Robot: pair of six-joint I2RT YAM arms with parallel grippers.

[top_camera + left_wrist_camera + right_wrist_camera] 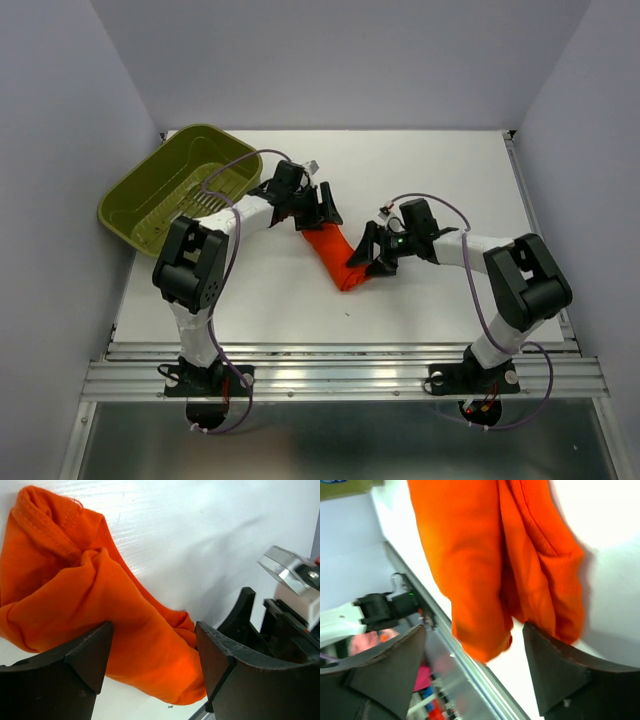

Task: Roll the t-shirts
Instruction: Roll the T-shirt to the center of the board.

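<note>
The t-shirt's loose flap is sticking out beyond my right gripper's finger. I should open the gripper wider and grab the flap along with the t-shirt's rolled end.
The orange-red t-shirt lies bunched into a long, narrow roll on the white table, running diagonally from upper left to lower right. My left gripper is at its upper end. In the left wrist view the left gripper is open and its fingers straddle the t-shirt. My right gripper is at the lower end. In the right wrist view the right gripper stands open, with the tip of the t-shirt just beyond its fingertips.
An olive-green slotted basket sits tilted at the table's back left corner, close behind the left arm. A metal rail runs along the front edge, near the roll's lower end. Grey walls enclose the table.
</note>
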